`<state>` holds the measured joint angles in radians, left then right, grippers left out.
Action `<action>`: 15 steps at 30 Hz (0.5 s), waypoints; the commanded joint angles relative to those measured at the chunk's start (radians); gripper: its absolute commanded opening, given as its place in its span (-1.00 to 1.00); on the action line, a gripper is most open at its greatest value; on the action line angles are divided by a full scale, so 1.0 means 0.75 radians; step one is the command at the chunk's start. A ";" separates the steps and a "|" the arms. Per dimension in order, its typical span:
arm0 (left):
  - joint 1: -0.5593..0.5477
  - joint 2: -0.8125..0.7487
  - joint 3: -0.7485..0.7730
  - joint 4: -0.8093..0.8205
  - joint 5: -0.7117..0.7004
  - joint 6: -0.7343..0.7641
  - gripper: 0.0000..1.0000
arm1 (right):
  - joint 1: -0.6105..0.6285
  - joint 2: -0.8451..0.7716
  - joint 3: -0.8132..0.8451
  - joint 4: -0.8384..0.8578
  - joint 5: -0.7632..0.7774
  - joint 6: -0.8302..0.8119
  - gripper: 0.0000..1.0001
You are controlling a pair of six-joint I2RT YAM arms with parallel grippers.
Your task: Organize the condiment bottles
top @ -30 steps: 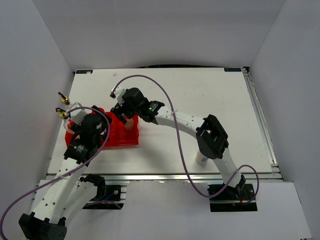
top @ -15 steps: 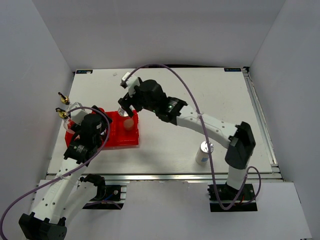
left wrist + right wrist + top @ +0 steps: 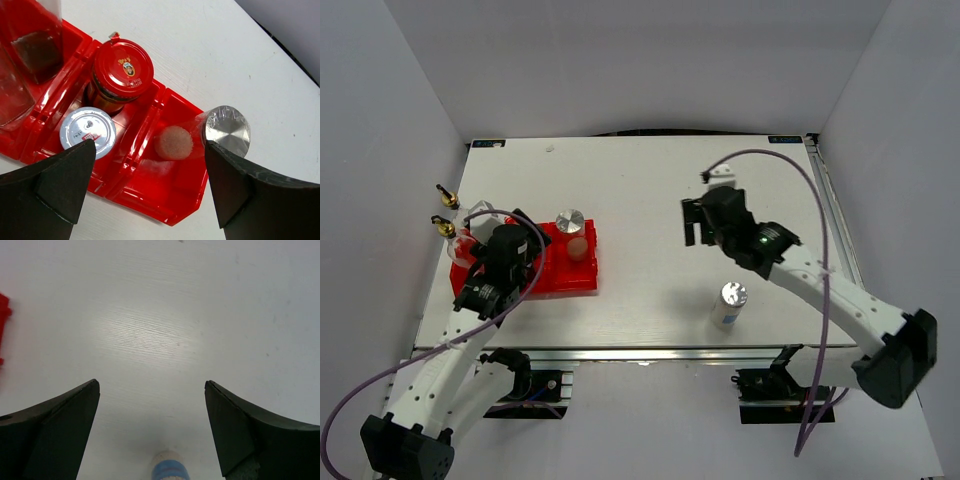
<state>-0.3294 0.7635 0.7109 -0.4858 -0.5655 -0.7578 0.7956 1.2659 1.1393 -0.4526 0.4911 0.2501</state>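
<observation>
The lone shaker (image 3: pixel 727 312) is upright and lined up with my open fingers. My right gripper keeps going toward the silver lid (image 3: pixel 733 294) and closes there.
The red tray (image 3: pixel 582 282) lies at the left. In it stand two clear glass bottles with gold spouts (image 3: pixel 447 212), a red-capped dark jar (image 3: pixel 123 67), a white-lidded jar (image 3: pixel 88 131) and a silver-lidded shaker (image 3: pixel 570 222) with pinkish contents, also seen in the left wrist view (image 3: pixel 226 130). A second silver-lidded white shaker (image 3: pixel 729 303) stands alone on the table; its blue-banded body shows in the right wrist view (image 3: pixel 170 467). My left gripper (image 3: pixel 512 260) hovers open and empty over the tray (image 3: pixel 165 200). My right gripper (image 3: pixel 700 228) is open and empty above bare table, beyond the lone shaker.
The white table (image 3: pixel 650 180) has raised rails at the right and near edges. Grey walls close in on three sides. The tray's edge (image 3: pixel 4 315) shows at the far left of the right wrist view.
My right gripper has let go of the silver-lidded shaker in the tray and drawn back to the right, over the table's middle. The left arm has barely moved.
</observation>
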 commanded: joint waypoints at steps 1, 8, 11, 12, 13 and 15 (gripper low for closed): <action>0.004 0.025 -0.011 0.053 0.052 0.022 0.96 | -0.093 -0.180 -0.081 -0.192 0.102 0.223 0.79; 0.004 0.046 -0.017 0.075 0.061 0.027 0.96 | -0.134 -0.324 -0.234 -0.405 -0.051 0.305 0.79; 0.004 0.039 -0.021 0.075 0.059 0.027 0.97 | -0.132 -0.352 -0.279 -0.454 -0.145 0.309 0.79; 0.004 0.039 -0.025 0.077 0.059 0.027 0.96 | -0.132 -0.358 -0.302 -0.462 -0.170 0.309 0.79; 0.004 0.035 -0.029 0.083 0.059 0.027 0.96 | -0.134 -0.369 -0.316 -0.472 -0.203 0.309 0.79; 0.004 0.029 -0.040 0.093 0.059 0.025 0.96 | -0.132 -0.379 -0.347 -0.483 -0.235 0.311 0.79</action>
<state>-0.3294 0.8021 0.6945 -0.4381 -0.5312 -0.7479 0.6956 1.0073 0.9016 -0.7685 0.3878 0.4580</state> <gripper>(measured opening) 0.983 0.895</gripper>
